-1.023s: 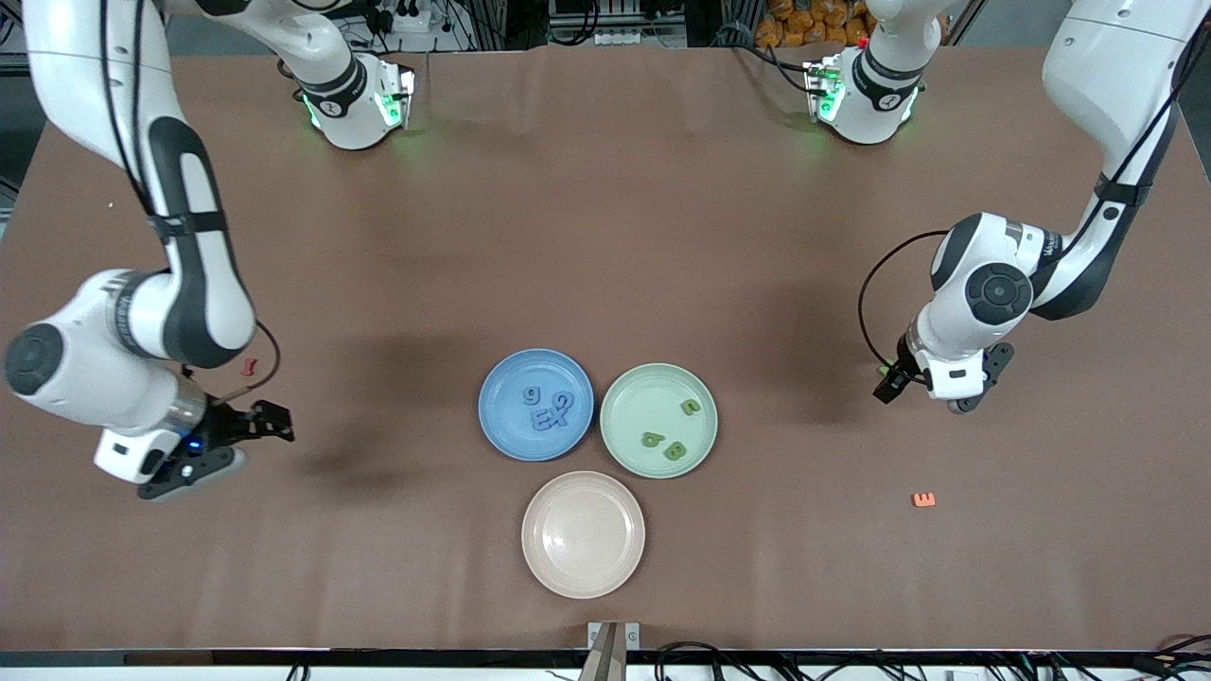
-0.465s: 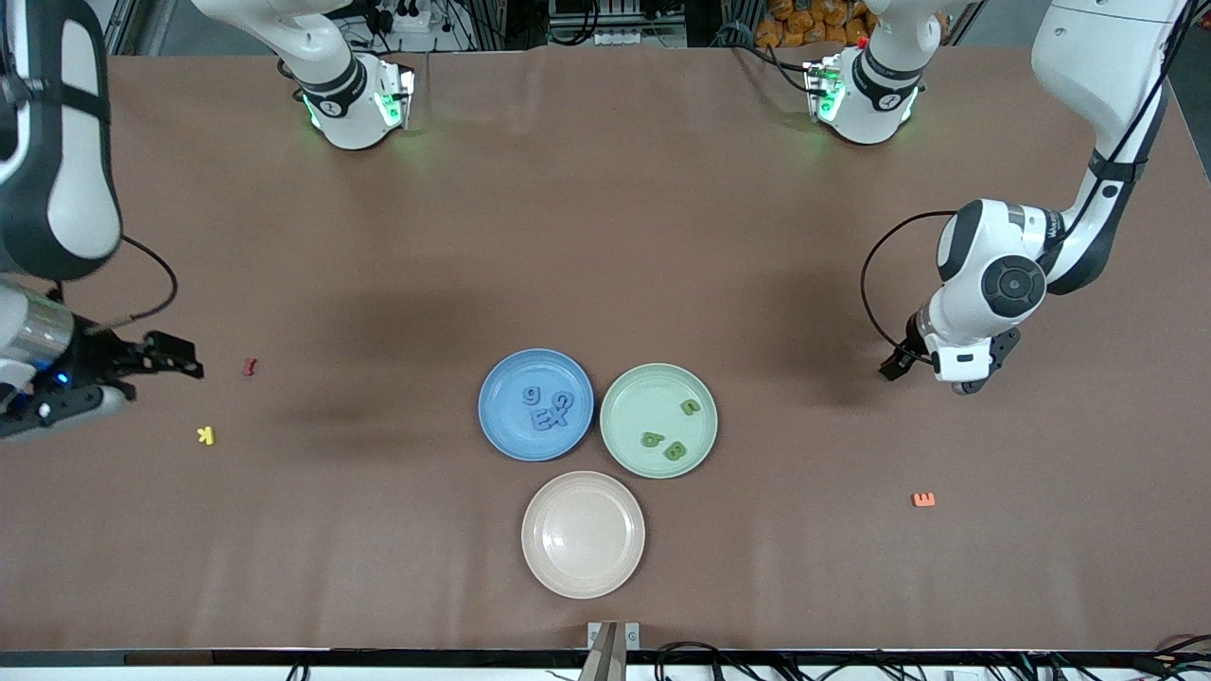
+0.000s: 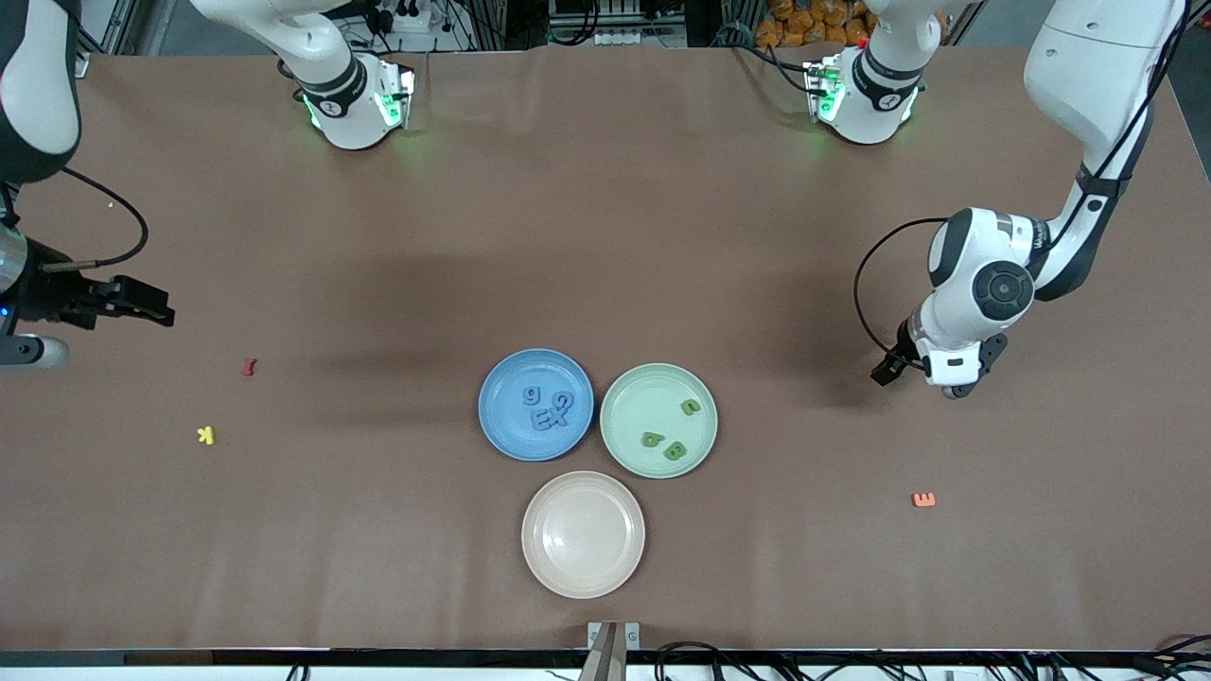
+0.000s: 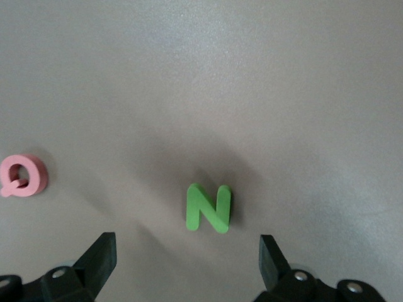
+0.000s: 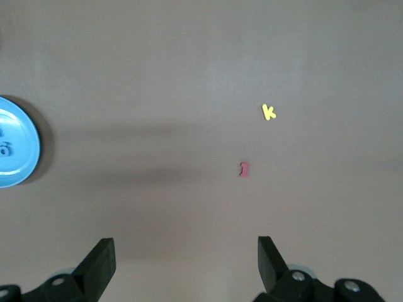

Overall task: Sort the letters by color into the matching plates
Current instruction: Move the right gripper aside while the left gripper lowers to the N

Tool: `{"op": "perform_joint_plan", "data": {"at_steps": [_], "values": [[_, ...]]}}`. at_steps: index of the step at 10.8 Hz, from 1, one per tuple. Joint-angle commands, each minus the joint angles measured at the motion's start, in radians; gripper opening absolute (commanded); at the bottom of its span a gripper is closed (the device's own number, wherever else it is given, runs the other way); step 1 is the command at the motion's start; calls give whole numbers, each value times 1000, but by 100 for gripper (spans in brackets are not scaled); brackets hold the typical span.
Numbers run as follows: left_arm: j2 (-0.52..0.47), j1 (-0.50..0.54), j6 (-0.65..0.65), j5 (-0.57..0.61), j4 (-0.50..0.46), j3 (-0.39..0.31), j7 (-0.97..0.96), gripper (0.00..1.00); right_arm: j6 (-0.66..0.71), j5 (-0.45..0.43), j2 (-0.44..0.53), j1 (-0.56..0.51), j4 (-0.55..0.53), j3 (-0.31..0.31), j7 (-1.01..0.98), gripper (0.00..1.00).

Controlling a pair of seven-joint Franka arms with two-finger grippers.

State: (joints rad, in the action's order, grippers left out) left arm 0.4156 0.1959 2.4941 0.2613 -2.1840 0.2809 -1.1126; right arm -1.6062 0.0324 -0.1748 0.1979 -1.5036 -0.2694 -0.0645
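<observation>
My left gripper goes on down before its fingers are closed, until they are on either side of the N, because the green N's outer strokes face my open fingers, clear of the pink Q.
The blue plate holds several blue letters. Beside it, the mint green plate holds three green letters. A green N lies on the bare table just ahead of my open left gripper, which hangs low and empty over it. In the front view the left gripper hides the N. My right gripper is open and empty, up over the right arm's end of the table. In its wrist view, between the open right gripper fingers, there is only bare table.
A pale beige plate sits nearer the front camera than the two coloured plates. A pink Q lies near the N. An orange E, a yellow K and a red I lie loose on the table.
The right arm has swung up and away toward its end of the table, uncovering the yellow K. The left gripper shifted slightly. Both stayed open.
</observation>
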Motion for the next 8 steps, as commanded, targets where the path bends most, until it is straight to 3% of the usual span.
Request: {"op": "perform_joint_plan", "data": {"at_steps": [1,8], "values": [[43,-13,25,-31,41,-17,33,100,95,-37,64,11,37,38,149,100],[91,-16,88,-22,44,-39,31,100,42,-68,90,3,32,59,238,100]]}}
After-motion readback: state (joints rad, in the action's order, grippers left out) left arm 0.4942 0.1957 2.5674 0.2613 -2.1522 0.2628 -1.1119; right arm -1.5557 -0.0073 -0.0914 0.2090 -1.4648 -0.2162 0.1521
